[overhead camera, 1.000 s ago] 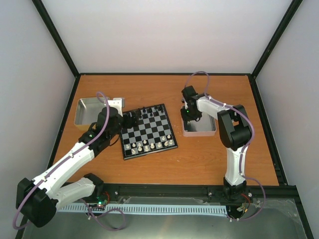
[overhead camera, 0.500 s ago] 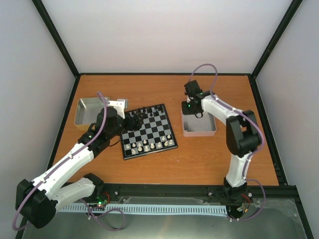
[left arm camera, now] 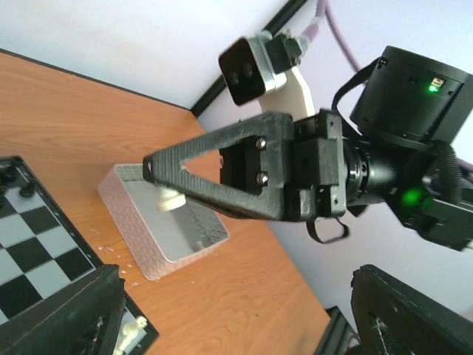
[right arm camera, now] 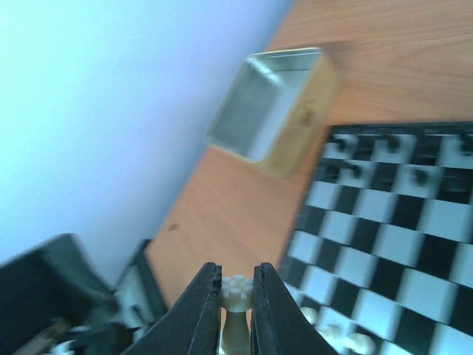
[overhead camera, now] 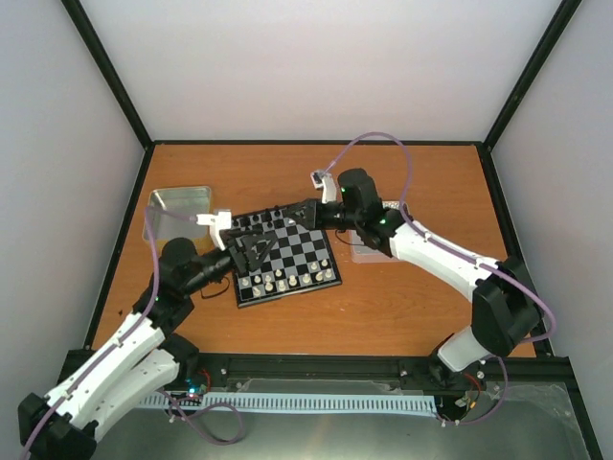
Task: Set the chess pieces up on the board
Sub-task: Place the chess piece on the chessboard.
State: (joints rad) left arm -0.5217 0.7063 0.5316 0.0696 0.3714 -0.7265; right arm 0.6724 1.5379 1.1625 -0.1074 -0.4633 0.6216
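Observation:
The cream-white piece's base (left arm camera: 177,203) slants back under my right gripper, so next my left gripper steadies the piece's body (right arm camera: 235,330) while my right gripper takes the piece's top straighter.
The board (overhead camera: 292,251) lies mid-table, with cream-white chess pieces (overhead camera: 287,280) along its near rows and black ones at the far edge. My right gripper (overhead camera: 273,218) reaches left over the board's far part. It is shut on a cream-white piece with a crenellated top (right arm camera: 236,292), also seen in the left wrist view (left arm camera: 171,198). My left gripper (overhead camera: 251,251) hovers over the board's left part, open and empty. Its fingers (left arm camera: 74,310) stand wide apart. The board also shows in the right wrist view (right arm camera: 414,222).
A silver tray (overhead camera: 177,203) stands at the far left, also in the right wrist view (right arm camera: 273,111). A second tray (overhead camera: 369,251), right of the board, is mostly hidden under my right arm and looks nearly empty in the left wrist view (left arm camera: 148,222). Black frame rails border the table.
My right gripper left the right tray and swung left over the board holding a cream-white piece. My left gripper moved only a little, up and toward the near side.

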